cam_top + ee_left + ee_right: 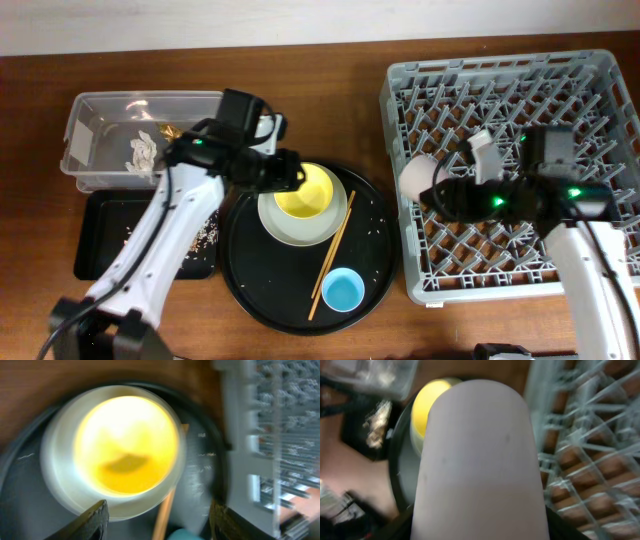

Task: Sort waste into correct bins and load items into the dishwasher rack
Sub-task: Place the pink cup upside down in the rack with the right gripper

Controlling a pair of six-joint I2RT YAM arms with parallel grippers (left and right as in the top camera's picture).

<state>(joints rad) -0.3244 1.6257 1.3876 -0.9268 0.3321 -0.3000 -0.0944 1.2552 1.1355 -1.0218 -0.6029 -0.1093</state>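
Note:
The grey rack [470, 262] is on the other side of the round tray from my left gripper, so my left gripper should pass the blue cup [343, 289] to my right gripper for loading.
The yellow bowl [305, 190] sits on the grey-green plate [290, 228] on a round black tray. My left gripper [288, 172] is open at the bowl's left rim; in the left wrist view its fingers [160, 525] straddle the plate's near edge [60, 485] below the bowl [125, 445]. My right gripper [442, 192] is shut on the pink cup [418, 175], held on its side over the left edge of the grey rack [520, 80]. The cup [480, 460] fills the right wrist view. The blue cup [342, 290] stands on the round tray.
The clear tub [95, 110] at the back left holds white tissue [142, 150] and a gold wrapper [168, 131]. The flat black tray [105, 240] in front of it holds crumbs. Wooden chopsticks [333, 250] lie on the round black tray [375, 250].

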